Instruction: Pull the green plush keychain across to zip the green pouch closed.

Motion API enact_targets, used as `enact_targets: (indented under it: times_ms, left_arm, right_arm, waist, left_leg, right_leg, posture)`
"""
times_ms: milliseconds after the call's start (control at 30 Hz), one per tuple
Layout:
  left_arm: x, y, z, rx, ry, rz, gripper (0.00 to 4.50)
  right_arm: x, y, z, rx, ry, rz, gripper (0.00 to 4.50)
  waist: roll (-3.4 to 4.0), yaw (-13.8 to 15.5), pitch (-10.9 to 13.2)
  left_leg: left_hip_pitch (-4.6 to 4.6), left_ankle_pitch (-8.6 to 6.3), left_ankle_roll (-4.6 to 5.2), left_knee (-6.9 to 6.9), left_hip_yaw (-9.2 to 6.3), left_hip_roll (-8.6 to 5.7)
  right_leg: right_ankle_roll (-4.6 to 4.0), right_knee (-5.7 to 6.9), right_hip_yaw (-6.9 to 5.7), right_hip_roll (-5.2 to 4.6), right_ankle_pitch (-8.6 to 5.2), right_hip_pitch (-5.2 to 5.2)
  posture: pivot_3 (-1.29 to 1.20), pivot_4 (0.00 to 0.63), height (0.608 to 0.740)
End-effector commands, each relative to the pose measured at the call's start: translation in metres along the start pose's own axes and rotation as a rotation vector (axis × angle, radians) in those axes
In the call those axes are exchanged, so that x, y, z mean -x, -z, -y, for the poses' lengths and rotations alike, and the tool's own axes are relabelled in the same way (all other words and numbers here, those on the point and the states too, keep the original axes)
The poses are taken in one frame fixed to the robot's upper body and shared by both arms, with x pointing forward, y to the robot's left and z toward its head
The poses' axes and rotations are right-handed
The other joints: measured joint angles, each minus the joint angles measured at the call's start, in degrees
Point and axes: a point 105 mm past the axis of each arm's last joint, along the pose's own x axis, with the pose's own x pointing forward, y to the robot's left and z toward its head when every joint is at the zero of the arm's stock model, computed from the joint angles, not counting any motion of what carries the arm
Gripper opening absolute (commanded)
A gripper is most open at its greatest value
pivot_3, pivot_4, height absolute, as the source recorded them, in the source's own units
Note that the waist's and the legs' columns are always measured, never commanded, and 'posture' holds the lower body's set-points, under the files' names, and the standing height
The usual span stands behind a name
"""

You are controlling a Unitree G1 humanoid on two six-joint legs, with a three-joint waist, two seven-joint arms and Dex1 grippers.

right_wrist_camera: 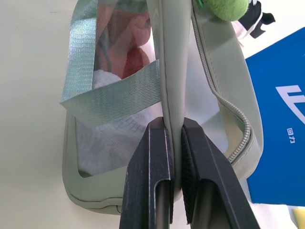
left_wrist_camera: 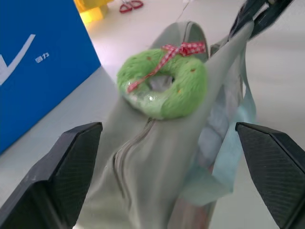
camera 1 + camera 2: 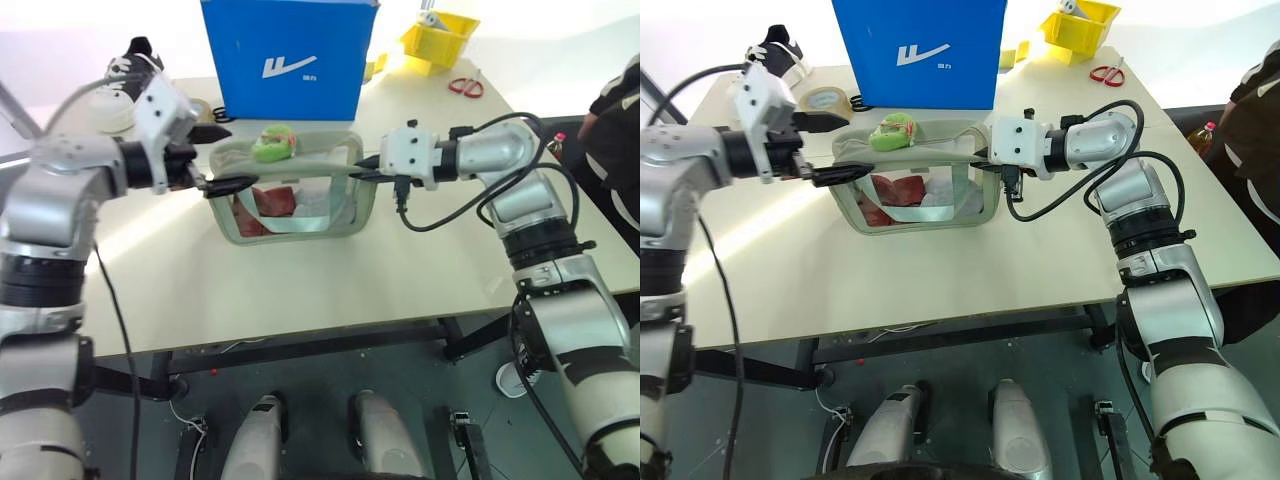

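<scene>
The zipper gapes (image 3: 330, 155) toward the end of the green pouch that my right gripper is holding. My left gripper should grip the green pouch's other end while my right gripper pulls the green plush keychain (image 3: 274, 143).
The green pouch (image 3: 292, 232) stands on the table with its clear window facing me and red and white items inside. The green plush keychain (image 3: 272, 143), a fuzzy ring with a red checked ribbon, rests on the pouch's top near its left half, at the zipper (image 2: 125, 157). My left gripper (image 3: 220, 158) is open at the pouch's left end, its fingers (image 2: 71, 152) spread to either side of the top edge, with the keychain (image 2: 164, 86) just ahead of them. My right gripper (image 1: 174, 125) is shut on the pouch's right-end edge (image 1: 172, 71) and holds it up.
A tall blue box (image 3: 290, 55) stands right behind the pouch. A yellow bin (image 3: 440, 40) and red scissors (image 3: 466, 87) lie at the back right, a tape roll (image 3: 823, 99) and a shoe (image 3: 135, 62) at the back left. A person (image 3: 615, 110) stands by the table's right edge.
</scene>
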Motion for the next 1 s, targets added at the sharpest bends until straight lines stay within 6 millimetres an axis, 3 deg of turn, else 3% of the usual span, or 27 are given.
enact_targets:
  times_ms: [33,267,367,600,667,733,833,900,1000]
  left_arm:
    - [0.017,-0.001,0.0,-0.027,-0.013,-0.012,4.47]
    - [0.0,0.033,-0.007,0.054,-0.085,-0.003,4.47]
    - [-0.006,0.041,-0.013,0.058,-0.122,-0.003,3.65]
    - [-0.002,0.041,-0.012,0.05,-0.108,-0.013,0.07]
    - [-0.001,0.043,-0.012,0.043,-0.118,-0.021,0.03]
    - [0.0,0.046,-0.014,0.043,-0.133,-0.033,0.0]
    - [0.002,0.046,-0.012,0.044,-0.129,-0.035,0.0]
    - [0.005,0.045,-0.011,0.039,-0.126,-0.036,0.0]
    - [0.008,0.042,-0.011,0.032,-0.123,-0.036,0.0]
  right_arm:
    - [0.008,-0.014,0.013,0.036,0.058,0.04,0.0]
    - [0.004,-0.018,0.012,0.032,0.049,0.054,0.0]
    - [0.002,-0.018,0.012,0.03,0.044,0.057,0.0]
    - [0.002,-0.018,0.009,0.022,0.038,0.058,0.0]
    - [0.002,-0.018,0.01,0.002,0.041,0.065,0.0]
    - [0.002,-0.021,0.01,-0.024,0.028,0.075,0.8]
    - [0.004,-0.034,0.028,-0.049,0.087,0.11,2.12]
    - [0.004,-0.052,0.041,-0.071,0.112,0.173,3.2]
    - [-0.008,-0.084,0.049,-0.084,0.126,0.285,3.2]
  waist:
    - [0.0,0.13,0.0]
    - [-0.01,0.62,-0.01]
    - [-0.01,0.42,-0.01]
    - [-0.01,0.24,-0.01]
    - [-0.01,0.24,-0.01]
    - [-0.01,0.24,-0.01]
    - [-0.01,0.09,-0.01]
    - [0.0,0.04,0.0]
    - [0.0,-0.02,0.0]
  left_leg:
    - [0.0,0.0,0.0,0.0,0.0,0.0]
    - [0.02,0.0,0.0,0.05,-0.02,-0.01]
    - [0.02,0.0,0.0,0.05,-0.02,-0.01]
    - [0.02,0.0,0.0,0.03,-0.02,-0.01]
    - [0.02,0.0,0.0,0.03,-0.02,-0.01]
    - [0.02,0.0,0.0,0.03,-0.02,-0.01]
    - [0.02,0.0,0.0,0.03,-0.02,-0.01]
    - [0.02,0.0,0.0,0.02,-0.02,0.0]
    - [0.02,0.0,0.0,-0.01,-0.02,0.01]
  right_leg:
    - [0.0,0.0,-0.01,0.0,0.0,0.0]
    - [0.0,-0.01,-0.02,-0.01,0.0,0.08]
    - [0.0,-0.01,-0.02,-0.01,0.0,0.07]
    - [0.0,0.01,-0.02,-0.01,0.0,0.04]
    - [0.0,0.01,-0.02,-0.01,0.0,0.04]
    - [0.0,0.01,-0.02,-0.01,0.0,0.04]
    - [0.0,0.01,-0.02,-0.01,0.0,0.04]
    - [0.0,0.03,-0.01,-0.01,0.0,0.02]
    - [0.0,0.04,-0.01,0.0,0.0,-0.01]
  posture:
    - [0.0,0.15,0.74]
    - [0.0,0.15,0.74]
    - [0.0,0.15,0.74]
    - [0.0,0.15,0.74]
    - [0.0,0.15,0.74]
    - [0.0,0.15,0.74]
    - [0.0,0.15,0.74]
    - [0.0,0.15,0.74]
    - [0.0,0.15,0.74]
